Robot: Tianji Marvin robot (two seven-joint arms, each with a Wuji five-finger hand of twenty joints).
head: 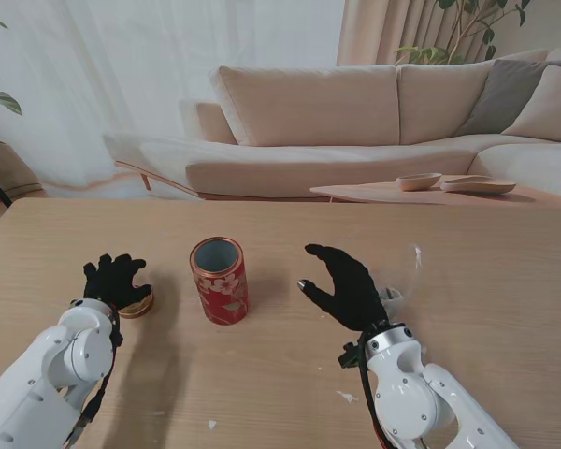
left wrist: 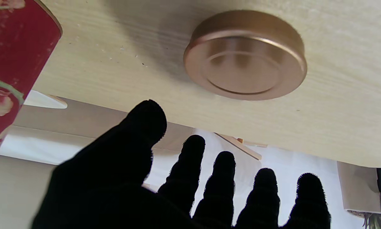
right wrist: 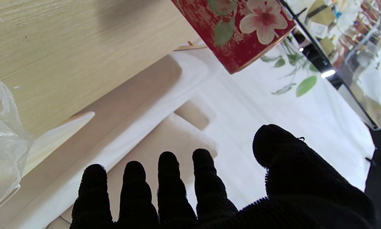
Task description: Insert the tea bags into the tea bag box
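Observation:
I expect the copper lid (head: 141,305) to slide straight inside the tin's rim when I lower it, with the lid's top sticking up, because a tall smooth side (left wrist: 250,23) runs below the lid's edge.
The tea bag box is a red flowered round tin (head: 220,280) standing upright and open-topped in the middle of the table; its side also shows in the wrist views (left wrist: 9,73) (right wrist: 241,25). Its copper lid (head: 138,304) (left wrist: 246,55) lies flat on the table to the tin's left. My left hand (head: 115,280) hovers over the lid, fingers (left wrist: 193,165) spread, holding nothing. My right hand (head: 348,285) is open to the right of the tin, fingers (right wrist: 169,181) apart and empty. A clear plastic bag (head: 407,276) (right wrist: 1,149) lies just right of that hand; I cannot make out tea bags in it.
The wooden table (head: 467,271) stretches wide around the tin. Small white scraps (head: 348,397) lie on it near my right forearm. Beyond the far edge stand a beige sofa (head: 355,122) and a low table with dishes (head: 449,183).

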